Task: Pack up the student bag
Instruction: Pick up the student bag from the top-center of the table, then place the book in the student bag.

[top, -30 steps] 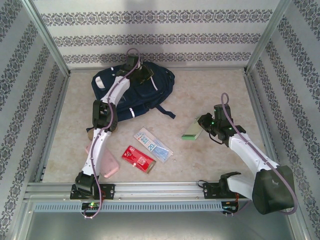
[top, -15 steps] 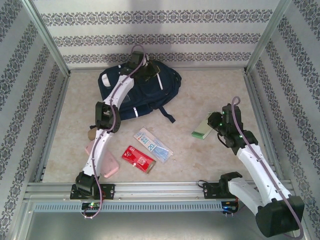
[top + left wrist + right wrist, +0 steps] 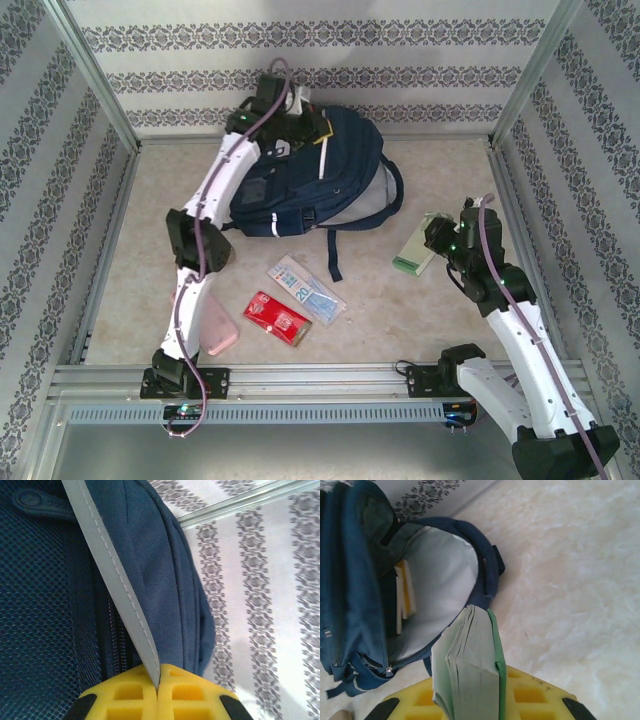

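The green book's loose end faces the bag's opening [image 3: 437, 580], so my right gripper should keep going in until the book stands beside the flat items [image 3: 405, 592], then let go.
The student bag [image 3: 320, 170], navy with thin white stripes, stands tilted at the back of the table. Its mouth, lined in grey [image 3: 374, 196], faces right. My left gripper [image 3: 297, 134] holds it up at the top. In the left wrist view the yellow fingers [image 3: 190, 690] are shut on a grey strip [image 3: 112, 575] of the bag. My right gripper [image 3: 433, 243] is to the right of the bag, shut on a green book [image 3: 417, 251]. In the right wrist view the book [image 3: 470, 660] points toward the open bag [image 3: 440, 575], which holds yellow and white flat items [image 3: 404, 596].
On the table in front of the bag lie a white-and-blue packet [image 3: 305, 288], a red packet [image 3: 277, 317] and a pink case [image 3: 212, 328] by the left arm. A dark strap [image 3: 334, 255] trails from the bag. Patterned walls and metal posts close in the table.
My left gripper has pulled the bag's top up and toward the back right, so the bag stands and its mouth gapes rightward. My right gripper has carried the book slightly right.
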